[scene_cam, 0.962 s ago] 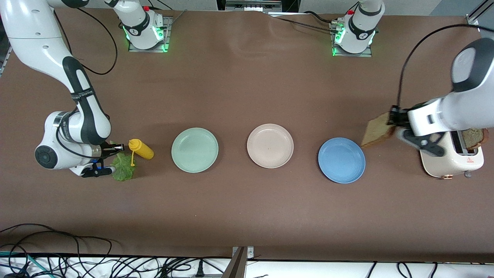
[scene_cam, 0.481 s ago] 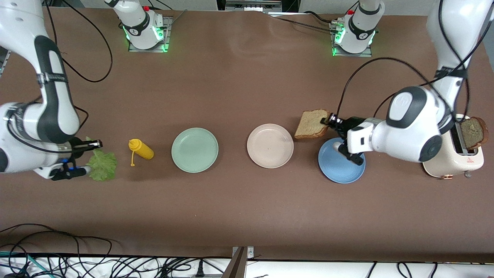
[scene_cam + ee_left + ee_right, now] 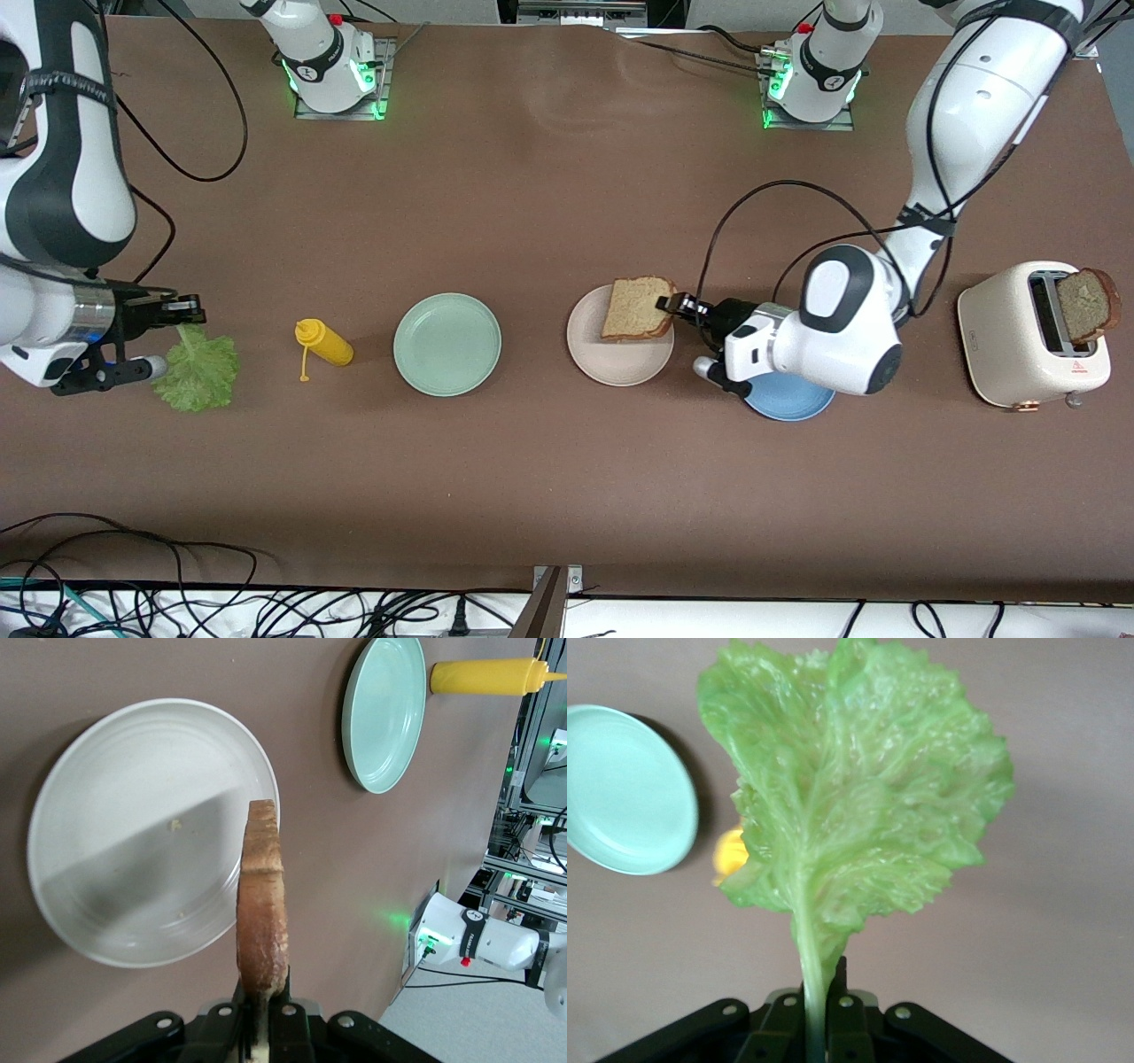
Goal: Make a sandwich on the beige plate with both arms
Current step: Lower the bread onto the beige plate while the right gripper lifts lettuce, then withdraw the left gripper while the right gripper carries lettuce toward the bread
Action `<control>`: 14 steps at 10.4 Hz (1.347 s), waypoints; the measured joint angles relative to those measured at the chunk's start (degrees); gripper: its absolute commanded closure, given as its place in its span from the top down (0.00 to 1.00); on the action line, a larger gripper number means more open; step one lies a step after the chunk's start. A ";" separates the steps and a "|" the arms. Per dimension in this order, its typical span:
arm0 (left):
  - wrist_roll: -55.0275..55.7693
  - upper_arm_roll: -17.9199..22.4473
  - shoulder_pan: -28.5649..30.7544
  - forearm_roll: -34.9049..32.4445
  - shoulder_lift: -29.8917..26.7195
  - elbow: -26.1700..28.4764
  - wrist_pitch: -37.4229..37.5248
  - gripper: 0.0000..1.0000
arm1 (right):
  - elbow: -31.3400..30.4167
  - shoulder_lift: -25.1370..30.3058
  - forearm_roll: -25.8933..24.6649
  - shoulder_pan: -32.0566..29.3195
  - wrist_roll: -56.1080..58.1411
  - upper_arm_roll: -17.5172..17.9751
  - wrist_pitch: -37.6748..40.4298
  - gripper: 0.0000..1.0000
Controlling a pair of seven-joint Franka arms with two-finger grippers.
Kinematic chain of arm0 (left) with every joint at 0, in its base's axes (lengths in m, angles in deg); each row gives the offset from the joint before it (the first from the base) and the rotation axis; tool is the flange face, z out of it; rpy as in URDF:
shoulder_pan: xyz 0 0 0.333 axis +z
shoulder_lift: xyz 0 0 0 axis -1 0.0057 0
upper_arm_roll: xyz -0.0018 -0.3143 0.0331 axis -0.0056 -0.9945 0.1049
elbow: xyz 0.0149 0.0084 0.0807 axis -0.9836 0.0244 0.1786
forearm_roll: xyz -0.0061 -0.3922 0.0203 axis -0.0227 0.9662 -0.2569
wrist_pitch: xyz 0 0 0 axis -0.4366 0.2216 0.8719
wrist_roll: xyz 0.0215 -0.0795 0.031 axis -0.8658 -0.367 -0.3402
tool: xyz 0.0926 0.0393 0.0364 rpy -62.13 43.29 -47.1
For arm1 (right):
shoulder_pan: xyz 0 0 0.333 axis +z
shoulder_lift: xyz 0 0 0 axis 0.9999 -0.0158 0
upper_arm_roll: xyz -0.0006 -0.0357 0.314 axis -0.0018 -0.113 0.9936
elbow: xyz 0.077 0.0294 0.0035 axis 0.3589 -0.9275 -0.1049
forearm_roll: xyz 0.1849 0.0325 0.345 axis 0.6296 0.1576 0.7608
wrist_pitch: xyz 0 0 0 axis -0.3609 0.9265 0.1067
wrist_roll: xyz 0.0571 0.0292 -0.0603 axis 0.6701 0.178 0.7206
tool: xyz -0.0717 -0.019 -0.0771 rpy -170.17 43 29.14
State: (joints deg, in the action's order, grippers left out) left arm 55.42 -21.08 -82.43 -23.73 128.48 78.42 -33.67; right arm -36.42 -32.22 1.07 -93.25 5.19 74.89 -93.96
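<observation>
The beige plate (image 3: 618, 358) has the bread edge-on above it (image 3: 638, 307), so next my left gripper puts the bread down flat there and moves away before my right gripper brings the lettuce.
My left gripper (image 3: 673, 306) is shut on a slice of brown bread (image 3: 636, 307) and holds it over the edge of the beige plate (image 3: 611, 368) nearest the left arm. In the left wrist view the bread (image 3: 263, 904) stands edge-on between the jaws, above the plate (image 3: 133, 833). My right gripper (image 3: 182, 312) is shut on the stem of a ruffled green lettuce leaf (image 3: 197, 372) and holds it above the table at the right arm's end. The leaf (image 3: 859, 788) fills the right wrist view. A second bread slice (image 3: 1085, 306) sticks out of the toaster.
A cream toaster (image 3: 1028, 337) stands at the left arm's end. A blue plate (image 3: 793, 403) lies partly under the left wrist. A mint-green plate (image 3: 447, 344) and a yellow squeeze bottle (image 3: 324, 342) lie between the beige plate and the lettuce.
The left gripper carried the bread from the toaster past the blue plate to over the beige plate. The right gripper lifted the lettuce and drew it away from the yellow bottle.
</observation>
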 measured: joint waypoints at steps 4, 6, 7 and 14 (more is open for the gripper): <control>-3.69 0.40 0.09 0.03 5.45 -0.14 -5.43 0.04 | 0.00 0.68 0.03 1.13 -17.71 10.47 -0.23 0.00; -4.07 0.31 -0.21 0.06 6.66 -0.23 -7.15 1.00 | -0.04 0.65 0.03 2.30 -25.04 13.10 -2.02 0.00; -4.20 0.21 -0.40 0.06 6.69 -0.24 -7.57 1.00 | -0.11 0.56 0.04 3.76 -28.14 13.38 -3.27 0.00; -5.50 0.46 0.96 -10.40 2.54 -2.44 -7.16 1.00 | -0.46 -3.59 -0.04 13.67 -44.38 13.42 -13.68 0.00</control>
State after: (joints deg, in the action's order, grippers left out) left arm 49.92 -20.62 -81.48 -34.13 131.01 75.98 -40.84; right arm -36.88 -35.80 1.03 -79.58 -39.20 88.31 -107.64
